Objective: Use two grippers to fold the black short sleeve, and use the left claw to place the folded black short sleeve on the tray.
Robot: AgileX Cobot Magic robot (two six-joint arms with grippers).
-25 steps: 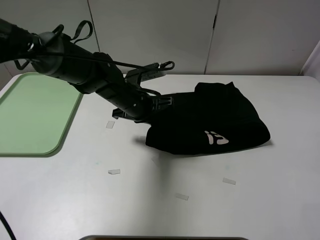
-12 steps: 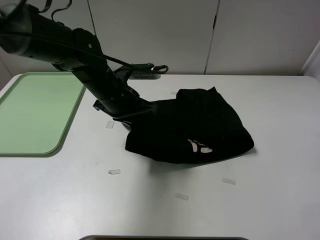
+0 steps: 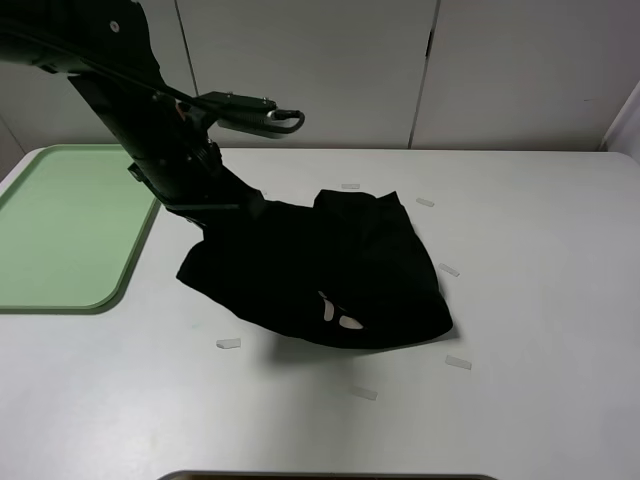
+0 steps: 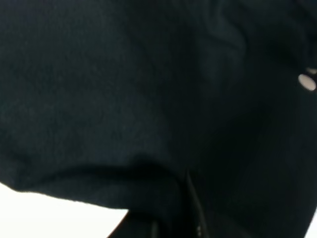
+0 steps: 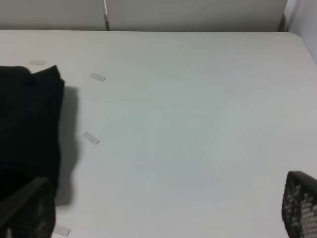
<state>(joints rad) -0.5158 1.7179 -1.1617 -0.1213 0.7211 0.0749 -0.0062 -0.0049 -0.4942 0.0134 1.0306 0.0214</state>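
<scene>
My left gripper should fold the black short sleeve's end in my left gripper [image 3: 216,268] back over the black short sleeve's middle [image 3: 325,255] before placing it, because the end still spreads toward the green tray.
The folded black short sleeve [image 3: 320,270] with a small white print lies bunched on the white table, left of the middle. Its left end is lifted by my left gripper [image 3: 225,212], which is shut on the fabric. In the left wrist view the black short sleeve [image 4: 148,89] fills almost the whole picture and hides the fingers. The green tray [image 3: 60,230] sits at the left edge, apart from the shirt. My right gripper [image 5: 163,213] is open and empty over bare table, right of the shirt [image 5: 27,129]; it does not show in the exterior view.
Small pieces of clear tape lie on the table around the shirt [image 3: 228,343] [image 3: 363,393] [image 3: 458,362] [image 3: 448,269]. White cabinet doors [image 3: 300,70] stand behind the table's far edge. A dark edge [image 3: 320,476] shows at the front.
My left arm has pulled the black short sleeve leftward across the table toward the tray. The shirt's left end has risen; tape pieces it covered at the right now show.
</scene>
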